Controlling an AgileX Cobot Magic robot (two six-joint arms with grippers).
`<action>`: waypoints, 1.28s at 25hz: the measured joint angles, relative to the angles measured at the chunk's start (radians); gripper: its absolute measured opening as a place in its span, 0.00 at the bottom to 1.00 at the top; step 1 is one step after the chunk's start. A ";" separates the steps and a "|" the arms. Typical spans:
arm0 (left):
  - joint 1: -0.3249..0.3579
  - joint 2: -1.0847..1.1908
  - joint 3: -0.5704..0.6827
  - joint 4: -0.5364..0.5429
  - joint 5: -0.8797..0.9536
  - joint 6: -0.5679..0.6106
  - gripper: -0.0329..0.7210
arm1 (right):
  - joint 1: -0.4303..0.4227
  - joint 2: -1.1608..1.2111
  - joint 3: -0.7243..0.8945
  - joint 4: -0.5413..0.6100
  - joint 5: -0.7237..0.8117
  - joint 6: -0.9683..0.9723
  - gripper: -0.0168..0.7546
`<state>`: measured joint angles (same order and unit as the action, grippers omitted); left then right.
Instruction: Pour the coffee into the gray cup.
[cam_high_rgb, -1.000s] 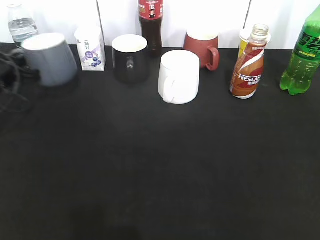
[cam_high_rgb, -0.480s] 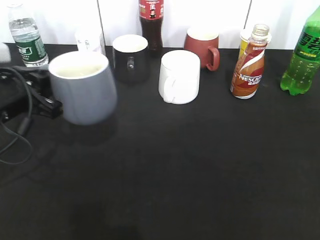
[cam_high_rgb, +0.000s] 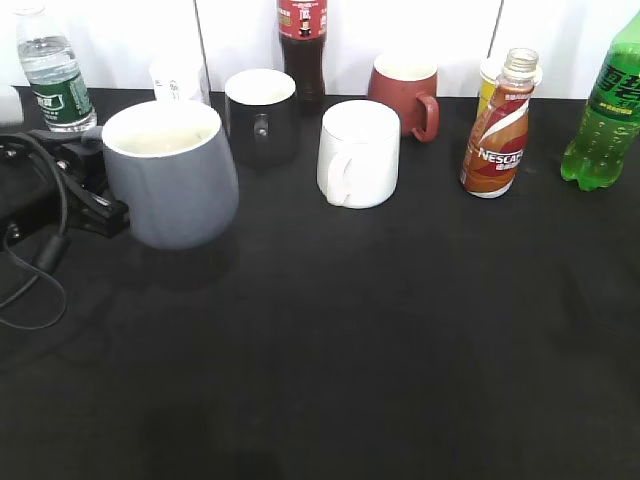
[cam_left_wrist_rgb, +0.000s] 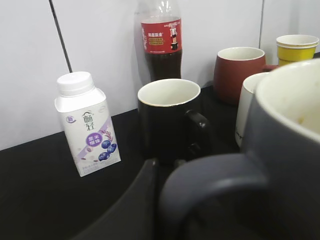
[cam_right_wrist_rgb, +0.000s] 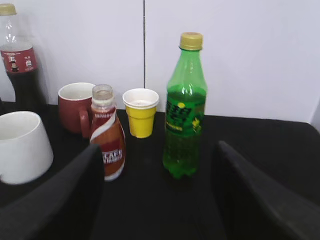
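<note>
My gripper will pour a thin brown stream from the coffee bottle (cam_high_rgb: 498, 135) when it tips the bottle's opening below level, because the clear neck (cam_high_rgb: 519, 68) is open and uncapped.
The gray cup (cam_high_rgb: 170, 175) is at the left of the black table, upright, its handle in my left gripper (cam_high_rgb: 95, 200). In the left wrist view the gray cup (cam_left_wrist_rgb: 292, 150) fills the right side, and my left gripper (cam_left_wrist_rgb: 170, 172) is shut on its handle. The coffee, a brown Nescafe bottle (cam_high_rgb: 495, 125) with no cap, stands at the back right, far from the cup. In the right wrist view the coffee bottle (cam_right_wrist_rgb: 107, 135) stands ahead, by the left finger of my right gripper (cam_right_wrist_rgb: 157, 155), which is open and empty. The right gripper is out of the exterior view.
Along the back stand a water bottle (cam_high_rgb: 55, 70), a milk carton (cam_left_wrist_rgb: 87, 132), a black cup (cam_high_rgb: 260, 115), a cola bottle (cam_high_rgb: 302, 40), a white cup (cam_high_rgb: 358, 155), a red cup (cam_high_rgb: 405, 95), a yellow paper cup (cam_right_wrist_rgb: 141, 112) and a green bottle (cam_high_rgb: 605, 100). Cables (cam_high_rgb: 40, 260) trail at the left.
My left gripper has carried the gray cup from the back left forward and to the right. In the last half second it shifted only slightly. The other things have not moved.
</note>
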<state>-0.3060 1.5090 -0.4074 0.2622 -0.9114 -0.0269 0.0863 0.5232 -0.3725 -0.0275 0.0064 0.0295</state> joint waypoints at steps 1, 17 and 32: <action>0.000 0.000 0.000 0.000 0.000 0.000 0.11 | 0.000 0.091 0.000 -0.008 -0.084 0.000 0.70; 0.000 0.000 0.000 0.000 -0.001 0.000 0.11 | 0.215 1.271 -0.040 0.219 -1.061 -0.006 0.84; 0.000 0.000 0.000 0.000 -0.001 0.000 0.11 | 0.215 1.607 -0.448 0.228 -1.084 -0.029 0.84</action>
<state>-0.3060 1.5090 -0.4074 0.2622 -0.9122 -0.0269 0.3015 2.1299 -0.8210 0.2009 -1.0779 0.0000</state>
